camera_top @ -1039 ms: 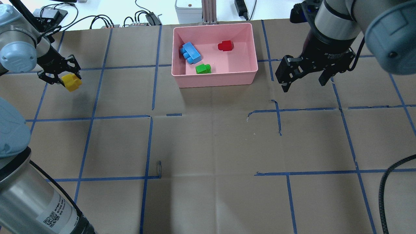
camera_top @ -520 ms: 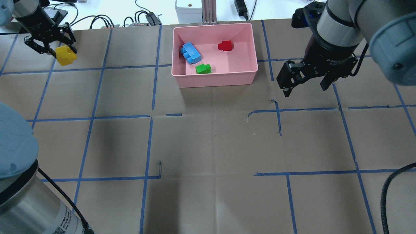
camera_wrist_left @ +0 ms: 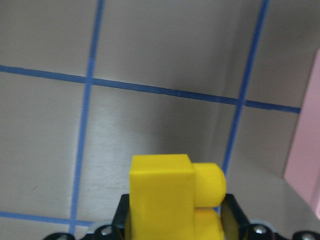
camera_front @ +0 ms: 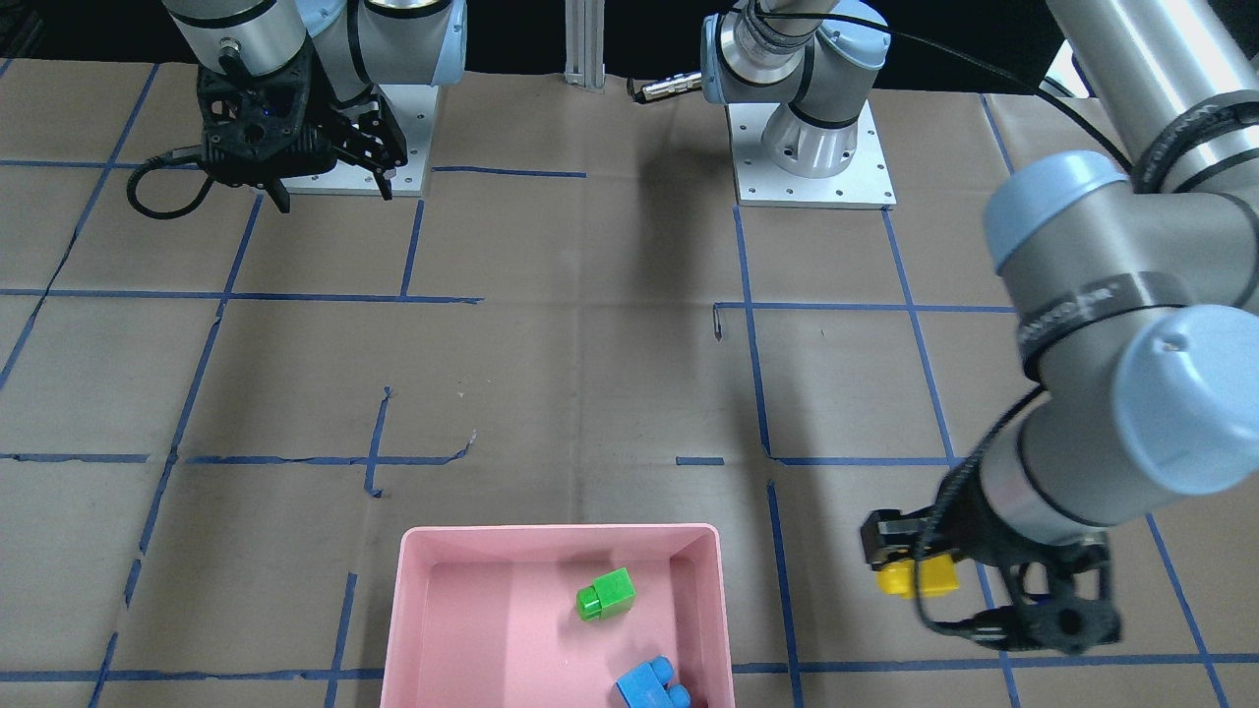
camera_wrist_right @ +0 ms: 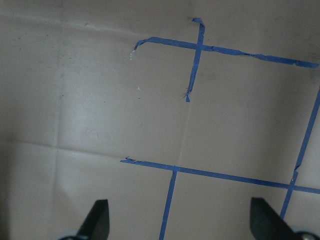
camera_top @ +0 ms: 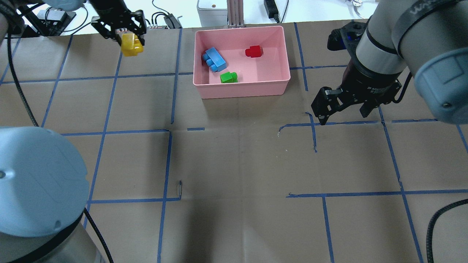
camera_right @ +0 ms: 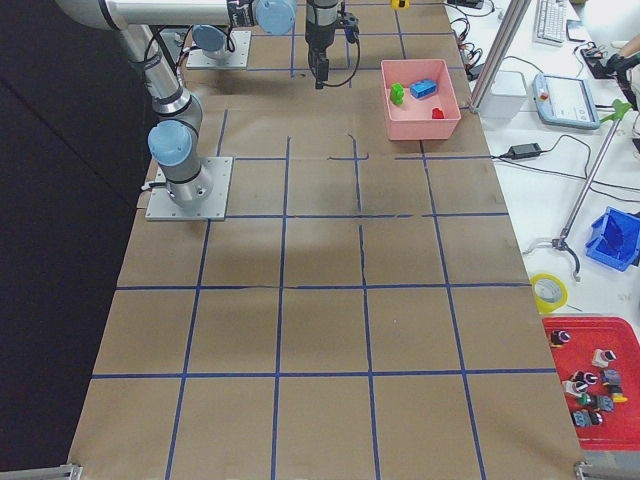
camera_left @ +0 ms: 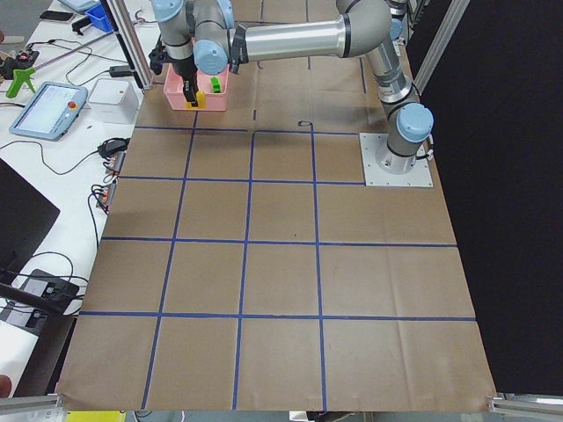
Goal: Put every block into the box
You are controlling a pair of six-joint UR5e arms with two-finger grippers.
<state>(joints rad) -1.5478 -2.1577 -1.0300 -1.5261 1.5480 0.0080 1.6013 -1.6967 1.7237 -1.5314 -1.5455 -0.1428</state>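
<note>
The yellow block hangs clear of the paper and the way to the pink box is open, so my left gripper should go on and let go of the block over the box.
The pink box [camera_top: 241, 91] stands at the far middle of the table and also shows in the front view [camera_front: 551, 536]. A blue block [camera_top: 214, 59], a green block [camera_top: 229, 77] and a red block [camera_top: 253, 51] lie inside it. My left gripper [camera_top: 128, 39] is shut on the yellow block [camera_top: 131, 45] and holds it above the table, left of the box. The left wrist view shows the yellow block [camera_wrist_left: 170, 195] between the fingers, with the box's edge at the right. My right gripper [camera_top: 343, 117] is open and empty, right of the box and nearer; its wrist view shows only paper.
Brown paper with a blue tape grid [camera_top: 168, 131] covers the table. Cables [camera_top: 161, 18] and a white device [camera_top: 212, 11] lie beyond the far edge. The arm bases [camera_front: 811, 147] stand on the robot's side.
My left gripper has carried the yellow block right and farther back, closer to the box. My right gripper has drawn back toward the robot, still open.
</note>
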